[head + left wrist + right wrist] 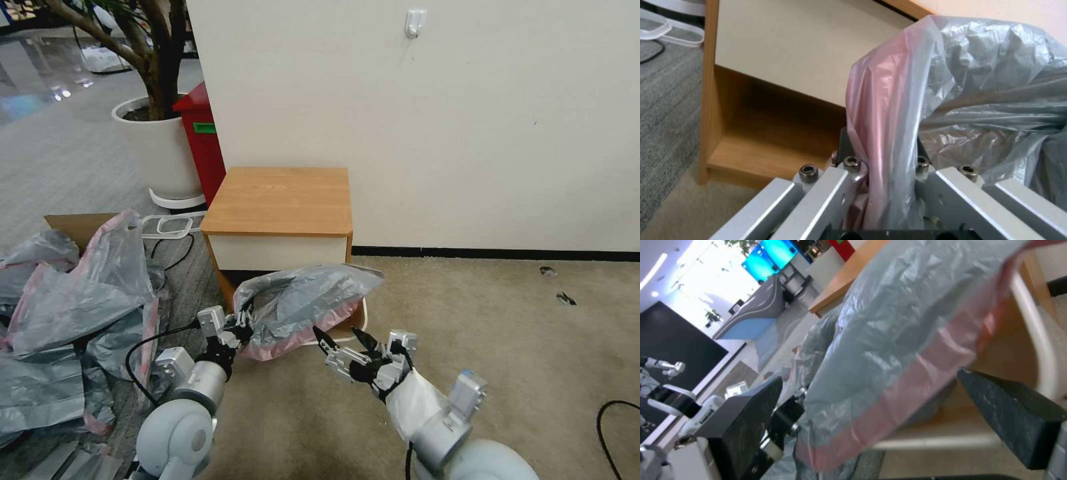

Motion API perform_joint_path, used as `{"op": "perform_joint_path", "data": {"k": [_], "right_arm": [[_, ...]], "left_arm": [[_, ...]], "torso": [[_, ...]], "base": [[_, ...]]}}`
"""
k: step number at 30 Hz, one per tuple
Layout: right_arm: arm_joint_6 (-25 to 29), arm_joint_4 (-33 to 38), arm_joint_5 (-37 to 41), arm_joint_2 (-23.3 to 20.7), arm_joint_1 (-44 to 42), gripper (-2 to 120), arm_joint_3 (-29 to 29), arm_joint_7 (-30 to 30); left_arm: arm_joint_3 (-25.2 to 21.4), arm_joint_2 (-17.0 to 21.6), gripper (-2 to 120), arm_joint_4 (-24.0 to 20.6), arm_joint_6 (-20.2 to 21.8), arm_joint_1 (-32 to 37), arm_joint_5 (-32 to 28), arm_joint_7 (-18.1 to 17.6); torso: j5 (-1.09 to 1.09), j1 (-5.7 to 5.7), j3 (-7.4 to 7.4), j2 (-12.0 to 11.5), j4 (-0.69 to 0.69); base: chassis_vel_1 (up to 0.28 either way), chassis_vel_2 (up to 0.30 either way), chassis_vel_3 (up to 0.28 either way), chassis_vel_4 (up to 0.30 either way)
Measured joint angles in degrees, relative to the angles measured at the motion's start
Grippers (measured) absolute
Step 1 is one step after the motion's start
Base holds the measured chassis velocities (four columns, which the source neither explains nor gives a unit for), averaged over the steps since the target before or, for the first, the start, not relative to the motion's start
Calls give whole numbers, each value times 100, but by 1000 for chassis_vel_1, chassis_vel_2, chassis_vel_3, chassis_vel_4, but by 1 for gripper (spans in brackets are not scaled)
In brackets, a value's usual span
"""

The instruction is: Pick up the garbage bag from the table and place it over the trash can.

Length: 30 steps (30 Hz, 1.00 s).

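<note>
The pink-red rim point(308, 336) hangs loosely across the trash can, so the garbage bag point(312, 297) will open and fold over the cream rim when the robot pulls it.
The garbage bag point(303, 303), crinkly grey with a pink-red rim, hangs in front of the table point(280, 200), a wooden nightstand with a white drawer front. It drapes over the trash can, whose cream rim point(347, 337) peeks out below and to its right. My left gripper point(243, 327) is shut on the bag's pink rim point(876, 110), which is bunched between its fingers point(849, 146). Just right of the bag's lower edge, my right gripper point(340, 341) stands open. In the right wrist view the bag point(889, 350) hangs ahead of the open black fingers point(1013, 416), with the trash can's rim point(1036, 340) behind.
A heap of similar grey-pink bags point(67, 313) and a cardboard box point(80, 223) lie at the left. A white plant pot point(160, 147) and a red bin point(203, 140) stand behind the table's left side. The wall point(467, 133) is close behind. Beige carpet point(500, 333) lies open at the right.
</note>
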Motion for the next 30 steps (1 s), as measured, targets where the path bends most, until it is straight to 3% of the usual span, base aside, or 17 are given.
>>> {"op": "perform_joint_path", "data": {"k": [13,26,30], "right_arm": [[-257,-147,66,60,201,100,-84,442],[274,-452,320,392,452,99,-293,-118],[355,-539,311,453,482,86,-311,-225]], "left_arm": [[23,-38,5,-69,-107,75,145,107],[53,-91,5,-123,-159,236,201,176],[53,-111,5,-123,-163,260,201,176]], "torso": [[0,0,0,0,0],[1,0,0,0,-1],[0,0,0,0,0]], "base": [[0,0,0,0],[0,0,0,0],[0,0,0,0]]}}
